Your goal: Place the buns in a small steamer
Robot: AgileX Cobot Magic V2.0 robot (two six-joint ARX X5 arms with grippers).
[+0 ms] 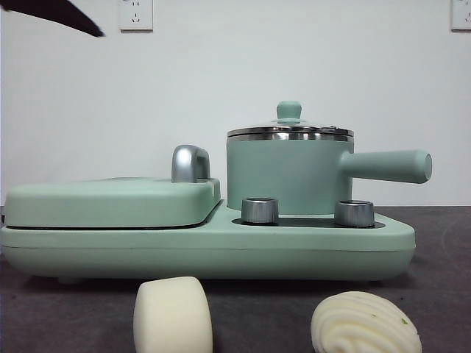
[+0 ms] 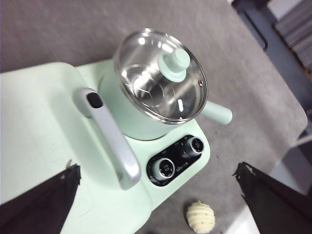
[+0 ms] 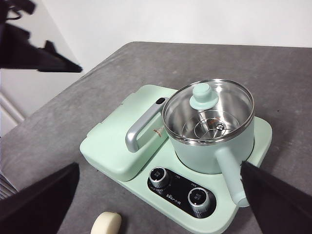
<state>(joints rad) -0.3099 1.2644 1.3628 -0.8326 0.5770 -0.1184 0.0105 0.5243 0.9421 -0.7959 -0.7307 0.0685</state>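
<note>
The small steamer [image 1: 287,175] will open onto an empty wire rack when the robot lifts the green knob, since thin wires [image 2: 154,97] can be seen through the glass lid.
The small steamer [image 1: 288,175], a mint-green pot with a long side handle, stands on the right side of the green appliance with its glass lid [image 1: 289,132] on. It also shows in the left wrist view [image 2: 161,78] and the right wrist view [image 3: 209,122]. The plain cylinder bun [image 1: 173,316] and the swirled bun [image 1: 364,323] lie on the grey table in front of the appliance. My left gripper [image 2: 157,170] is open and empty, high above the appliance, with the swirled bun [image 2: 200,217] below. My right gripper [image 3: 160,168] is open and empty, high up, with the plain bun [image 3: 107,224] below.
The flat hinged grill section [image 1: 110,202] with a chrome handle [image 1: 190,163] fills the appliance's left half. Two steel knobs [image 1: 260,210] sit on its front right. A black arm tip [image 1: 59,16] shows at the top left corner. The other arm [image 3: 41,56] shows in the right wrist view.
</note>
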